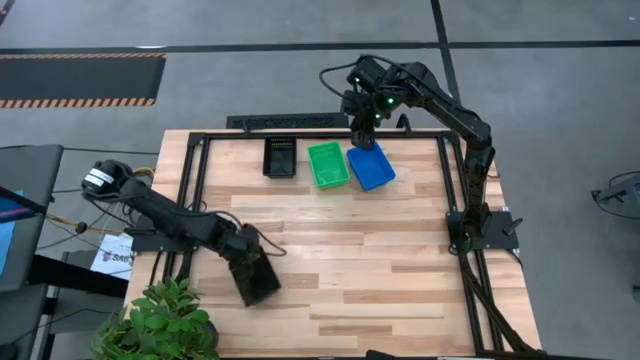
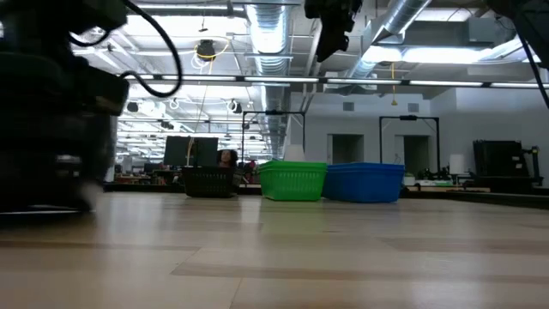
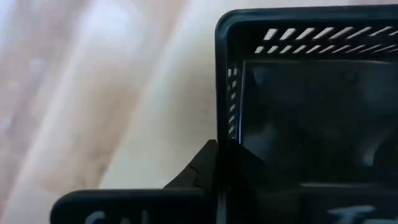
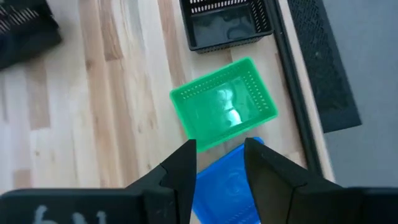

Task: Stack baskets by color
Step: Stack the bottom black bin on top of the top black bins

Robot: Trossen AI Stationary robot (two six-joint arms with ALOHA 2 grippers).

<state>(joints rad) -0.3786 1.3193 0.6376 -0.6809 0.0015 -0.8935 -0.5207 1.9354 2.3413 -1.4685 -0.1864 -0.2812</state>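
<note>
My left gripper is holding the near black basket's side (image 3: 222, 102) between its fingers, and the wood before the row (image 1: 290, 221) is clear. It should keep going there and let go of the basket.
Three baskets stand in a row at the table's far edge: black (image 1: 280, 157), green (image 1: 328, 165) and blue (image 1: 370, 167). The low view shows the same black (image 2: 210, 180), green (image 2: 292, 180) and blue (image 2: 364, 182) ones. A second black basket (image 1: 260, 284) is near the table's near left corner, and my left gripper (image 1: 248, 268) is shut on it. My right gripper (image 4: 221, 165) hangs open high above the blue basket (image 4: 227, 186), with nothing between its fingers. My left gripper holds the near black basket by a side wall close to a corner (image 3: 227, 124). One finger (image 3: 199, 171) is outside the wall and the other is inside the basket. The fingers come from above, pointing down. The basket is held up off the table.
A potted plant (image 1: 165, 322) stands at the table's near left corner, close to the left arm. A black frame rail (image 1: 190, 190) runs along the table's sides. Bare wood (image 1: 380, 260) fills the middle and right of the table.
</note>
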